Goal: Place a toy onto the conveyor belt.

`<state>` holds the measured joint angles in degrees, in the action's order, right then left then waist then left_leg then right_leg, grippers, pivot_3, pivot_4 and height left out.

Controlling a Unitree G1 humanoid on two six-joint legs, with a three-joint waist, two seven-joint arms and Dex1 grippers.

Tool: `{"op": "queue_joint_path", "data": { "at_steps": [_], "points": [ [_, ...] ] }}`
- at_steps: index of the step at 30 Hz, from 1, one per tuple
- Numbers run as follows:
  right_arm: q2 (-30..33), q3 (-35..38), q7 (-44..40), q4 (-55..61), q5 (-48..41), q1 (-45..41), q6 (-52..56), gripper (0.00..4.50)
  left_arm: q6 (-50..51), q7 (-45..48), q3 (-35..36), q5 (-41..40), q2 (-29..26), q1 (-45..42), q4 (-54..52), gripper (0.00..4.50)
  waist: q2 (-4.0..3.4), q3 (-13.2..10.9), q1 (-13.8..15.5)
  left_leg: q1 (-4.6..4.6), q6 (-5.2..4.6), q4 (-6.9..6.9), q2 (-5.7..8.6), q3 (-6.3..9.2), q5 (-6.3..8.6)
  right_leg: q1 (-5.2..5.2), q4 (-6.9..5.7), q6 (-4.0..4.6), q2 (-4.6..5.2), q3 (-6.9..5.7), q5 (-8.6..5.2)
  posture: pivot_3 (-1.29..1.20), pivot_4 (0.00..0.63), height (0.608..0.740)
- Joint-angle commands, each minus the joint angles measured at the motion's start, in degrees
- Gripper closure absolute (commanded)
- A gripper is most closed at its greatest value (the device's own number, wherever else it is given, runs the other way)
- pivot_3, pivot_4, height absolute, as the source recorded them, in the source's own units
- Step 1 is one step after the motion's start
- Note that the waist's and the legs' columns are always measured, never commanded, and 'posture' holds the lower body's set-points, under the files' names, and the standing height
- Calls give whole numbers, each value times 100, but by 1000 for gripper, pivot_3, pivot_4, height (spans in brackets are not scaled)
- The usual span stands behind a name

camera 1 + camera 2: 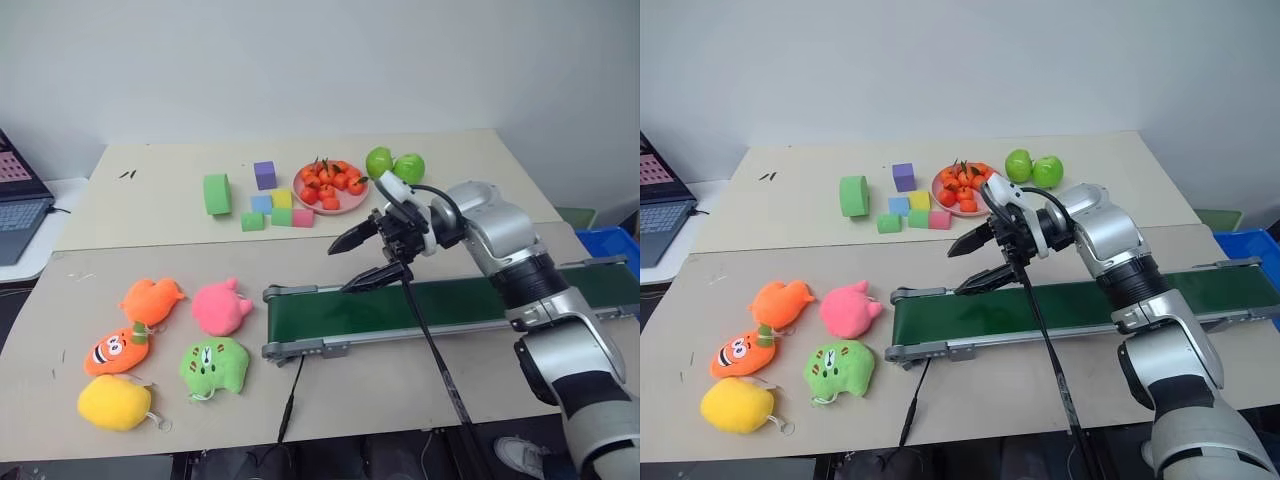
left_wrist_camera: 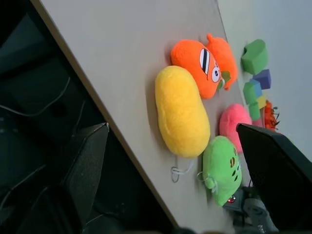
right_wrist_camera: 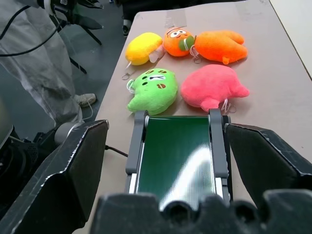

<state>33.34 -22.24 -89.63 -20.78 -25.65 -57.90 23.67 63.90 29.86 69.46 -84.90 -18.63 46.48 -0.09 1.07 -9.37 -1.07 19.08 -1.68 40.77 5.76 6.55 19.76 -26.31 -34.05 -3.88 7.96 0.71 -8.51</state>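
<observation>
I expect markings hidden under the yellow toy [image 1: 112,402] when I lift it, because it lies plain side up beside an orange plush with a face [image 1: 116,349].
The yellow toy [image 1: 113,402] lies at the near left corner of the table, its cord loop toward the table edge. My left gripper [image 2: 183,165] is open, back beyond that edge, and the toy [image 2: 181,112] sits ahead of its spread fingers, untouched. The dark green conveyor belt [image 1: 430,305] on its silver frame runs from the table's middle to the right. My right gripper [image 1: 340,270] hangs open and empty just above the belt's left end [image 3: 175,156], pointing left toward the plush toys.
Around the toy lie an orange plush with a face [image 1: 117,350], a plain orange plush [image 1: 150,298], a pink plush [image 1: 220,307] and a green plush [image 1: 213,366]. At the back are foam blocks [image 1: 262,198], a plate of tangerines [image 1: 330,187] and green apples [image 1: 393,165]. A laptop [image 1: 15,200] stands far left.
</observation>
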Motion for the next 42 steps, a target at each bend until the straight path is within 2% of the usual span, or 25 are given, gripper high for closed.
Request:
{"op": "queue_joint_path", "data": {
  "at_steps": [1,4,9,18,21,25,33,37,42],
  "points": [
    [154,102,-287,312,-138,-101,82,0,-202,-670,-159,-616,9,-323,37,23,-2,-1,12,-3,1,0,-3,-1,0,0,-1,1,-3,1,0,0,150,740],
    [258,215,-287,427,-97,-91,215,0,-337,-1123,-550,-717,96,-646,-163,23,0,0,10,-4,48,6,-30,-13,-3,0,5,14,-37,10,8,0,150,740],
    [379,316,-286,624,-83,-14,351,0,-597,-1500,-739,-805,-25,-892,136,23,7,4,-32,-14,69,5,-61,-37,10,-9,4,39,-66,9,9,0,150,740],
    [596,470,-189,864,-63,70,576,0,-758,-1632,-1416,-455,-148,-1300,473,23,5,3,24,-20,68,3,-65,-48,17,-9,4,47,-71,10,4,0,150,740],
    [652,524,-155,967,-62,128,632,0,-855,-1703,-1520,-342,-131,-1481,585,23,-17,0,68,-22,72,1,-66,-48,14,-9,2,48,-70,8,5,0,150,740],
    [703,586,-92,1054,-40,193,669,0,-908,-1671,-1588,-286,-132,-1608,709,1181,-24,1,91,-41,64,-2,-71,-46,18,6,-2,62,-73,4,14,0,150,740],
    [718,654,-48,1090,21,266,656,0,-894,-1764,-1584,-437,-103,-1711,641,4397,-18,4,40,-56,67,0,-72,-49,16,14,-3,63,-77,8,15,0,150,740],
    [708,682,-42,1106,45,311,631,0,-914,-1827,-1564,-604,-44,-1694,507,4465,-18,4,37,-56,72,-2,-73,-51,14,11,-1,63,-77,9,15,0,150,740],
    [665,684,-43,1079,90,322,591,0,-871,-1603,-1419,-1349,40,-1554,-15,4465,-6,-1,35,-53,72,-2,-73,-52,15,11,3,63,-77,9,15,0,150,740]
  ]
}}
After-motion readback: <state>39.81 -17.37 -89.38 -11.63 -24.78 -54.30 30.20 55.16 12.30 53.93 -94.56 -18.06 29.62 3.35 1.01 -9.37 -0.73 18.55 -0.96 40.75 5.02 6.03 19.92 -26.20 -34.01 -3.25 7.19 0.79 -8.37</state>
